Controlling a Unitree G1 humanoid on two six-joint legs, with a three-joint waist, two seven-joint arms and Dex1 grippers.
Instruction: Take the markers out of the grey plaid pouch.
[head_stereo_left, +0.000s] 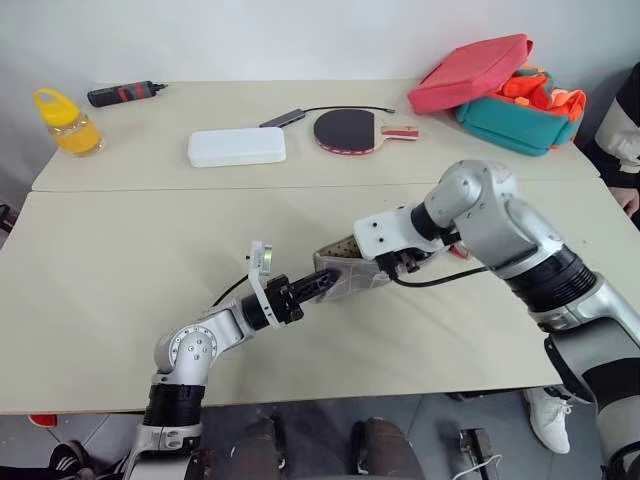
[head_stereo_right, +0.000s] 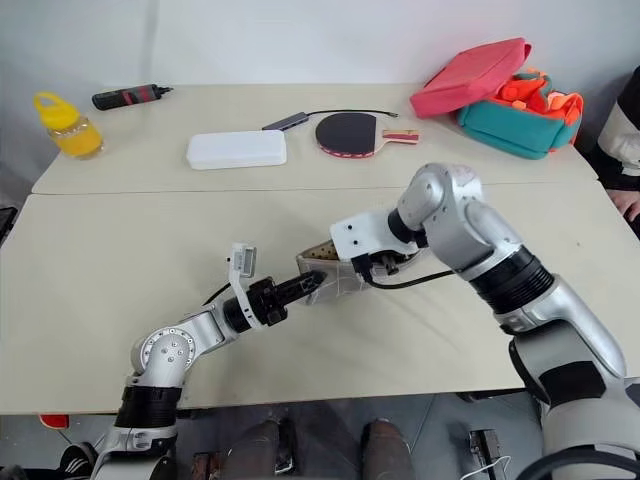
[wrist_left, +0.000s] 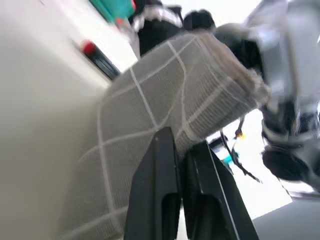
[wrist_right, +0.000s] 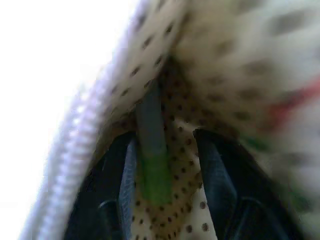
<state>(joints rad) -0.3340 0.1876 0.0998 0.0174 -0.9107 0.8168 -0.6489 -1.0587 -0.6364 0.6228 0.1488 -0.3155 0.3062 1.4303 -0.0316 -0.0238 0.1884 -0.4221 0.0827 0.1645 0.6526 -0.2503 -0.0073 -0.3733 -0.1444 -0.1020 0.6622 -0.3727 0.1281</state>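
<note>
My gripper will slide the pale green marker (wrist_right: 154, 155) free when I lift, leaving the pouch behind, because open dotted lining (wrist_right: 183, 160) can be seen beside the marker.
The grey plaid pouch (head_stereo_left: 345, 272) is held up off the middle of the table between both arms, mouth toward my right hand. My left gripper (head_stereo_left: 325, 281) is shut on the pouch's near edge; in the left wrist view its fingers (wrist_left: 162, 165) pinch the plaid fabric (wrist_left: 165, 100). My right gripper (wrist_right: 165, 140) reaches down inside the pouch against the dotted lining. Its jaws stand open on either side of a pale green marker (wrist_right: 152, 165), with a gap on one side. A dark marker with a red end (wrist_left: 97, 57) lies on the table beyond the pouch.
On the far table are a white hard case (head_stereo_left: 237, 146), a table-tennis paddle (head_stereo_left: 350, 130), a cabled adapter (head_stereo_left: 290, 118), a black-and-red tool (head_stereo_left: 125, 94) and a yellow bottle (head_stereo_left: 65, 122). A red-and-teal bag (head_stereo_left: 500, 85) sits at the back right. A person's sleeve (head_stereo_left: 620, 130) shows at the right edge.
</note>
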